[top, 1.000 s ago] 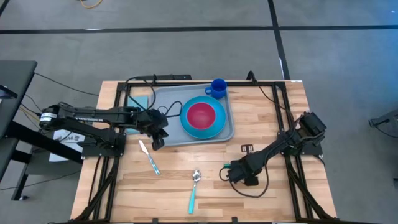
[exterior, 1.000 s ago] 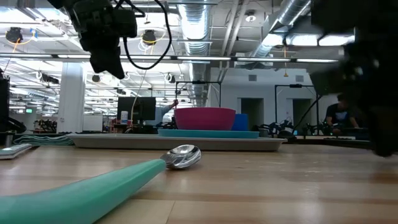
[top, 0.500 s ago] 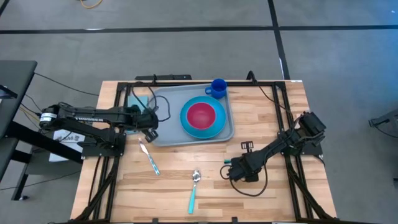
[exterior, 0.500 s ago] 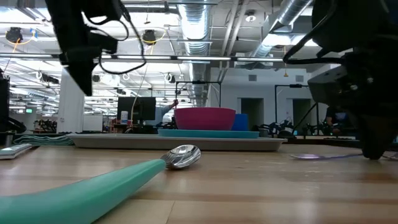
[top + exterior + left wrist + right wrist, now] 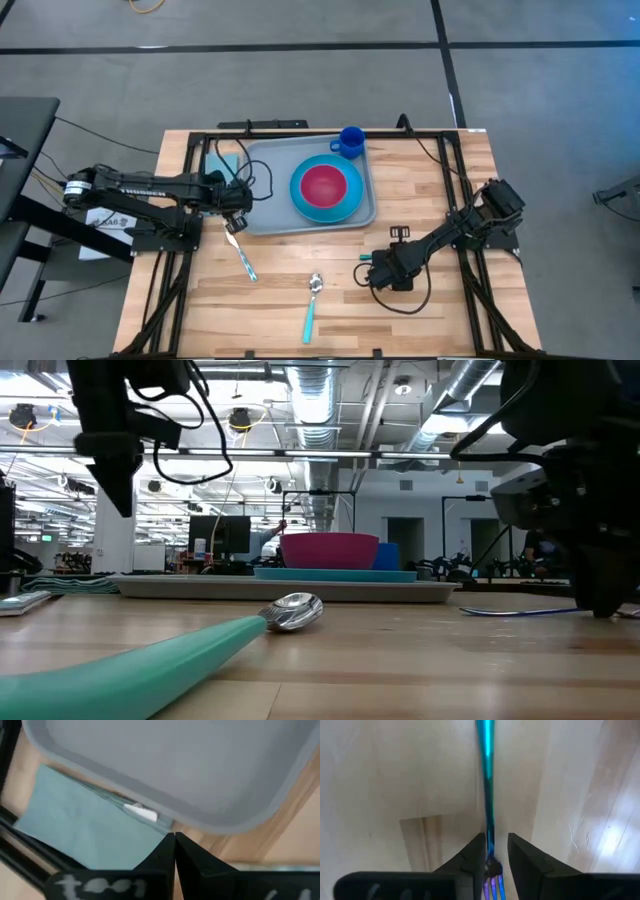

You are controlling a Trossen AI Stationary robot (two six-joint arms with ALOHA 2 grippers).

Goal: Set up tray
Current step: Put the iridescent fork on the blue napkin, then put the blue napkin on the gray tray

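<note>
The teal napkin is next to the tray, so my left gripper should put it onto the tray first and my right gripper should leave the fork.
The pale grey-blue tray lies flat at the table's far middle. It carries a blue plate with a pink bowl on it. My left gripper is shut with nothing between its fingers. It points down above the tray's near-left corner, over a teal napkin. My right gripper is open at the near right, low over the table. A fork with a blue-green handle lies flat on the wood, its neck between the fingers. My right gripper points down, with one finger on each side of the fork's neck, just above the tines. The fingers lie across the fork. The gap is wider than the neck, and I cannot tell whether a finger touches it.
A blue cup stands at the tray's far-right corner. A knife lies near my left gripper. A teal-handled spoon lies at the near middle. Black frame rails run along both sides of the table.
My left gripper has drawn back from over the tray toward the table's left edge and tipped to point more steeply down; it stays shut. Beside my right gripper the fork now shows lying flat on the table in the low view, where it did not show a second ago.
</note>
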